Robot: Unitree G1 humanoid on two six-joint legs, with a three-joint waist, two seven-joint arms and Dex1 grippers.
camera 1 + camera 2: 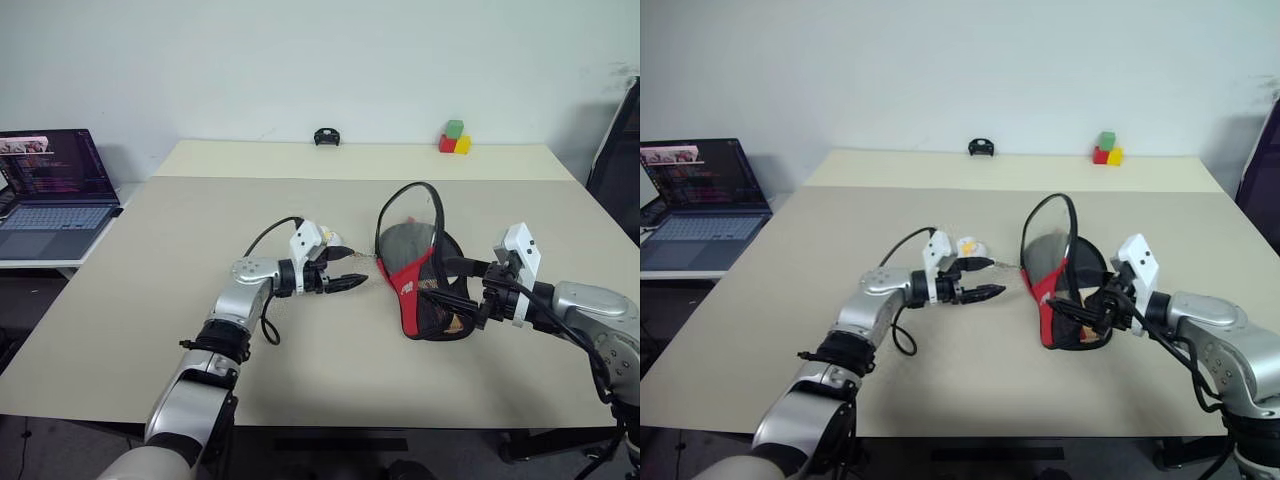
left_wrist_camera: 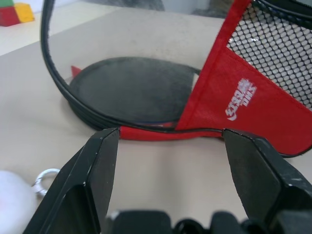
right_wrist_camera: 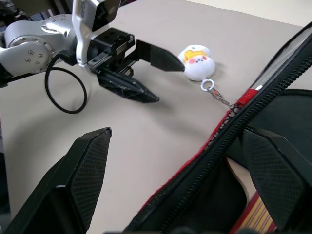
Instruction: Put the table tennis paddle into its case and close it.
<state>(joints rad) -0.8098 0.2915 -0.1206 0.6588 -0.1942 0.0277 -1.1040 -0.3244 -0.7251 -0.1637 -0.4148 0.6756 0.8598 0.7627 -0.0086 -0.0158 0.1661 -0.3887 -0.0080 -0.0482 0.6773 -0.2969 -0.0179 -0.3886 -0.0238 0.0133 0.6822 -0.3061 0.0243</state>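
The case's flap (image 1: 412, 206) sticks up off the case's rim, so next my right gripper puts it down and pulls the case nearer as my left gripper retreats.
The case (image 1: 405, 290), black and red with a mesh panel, lies on the table (image 1: 200, 220) right of centre, its zippered flap (image 1: 410, 215) standing up open. The table tennis paddle lies inside it: its black face (image 2: 136, 90) shows under the flap and its striped handle (image 3: 248, 209) at the near end. A white ball charm (image 3: 196, 62) on a short chain lies left of the case. My left gripper (image 1: 355, 270) is open and points at the case from the left, just short of it. My right gripper (image 1: 450, 285) is open at the case's right side, its fingers straddling the zipper rim without closing on it.
An open laptop (image 1: 50, 190) sits on a side table at the far left. Coloured blocks (image 1: 455, 138) and a small black object (image 1: 326, 136) stand along the table's far edge. A dark chair (image 1: 615, 160) is at the right.
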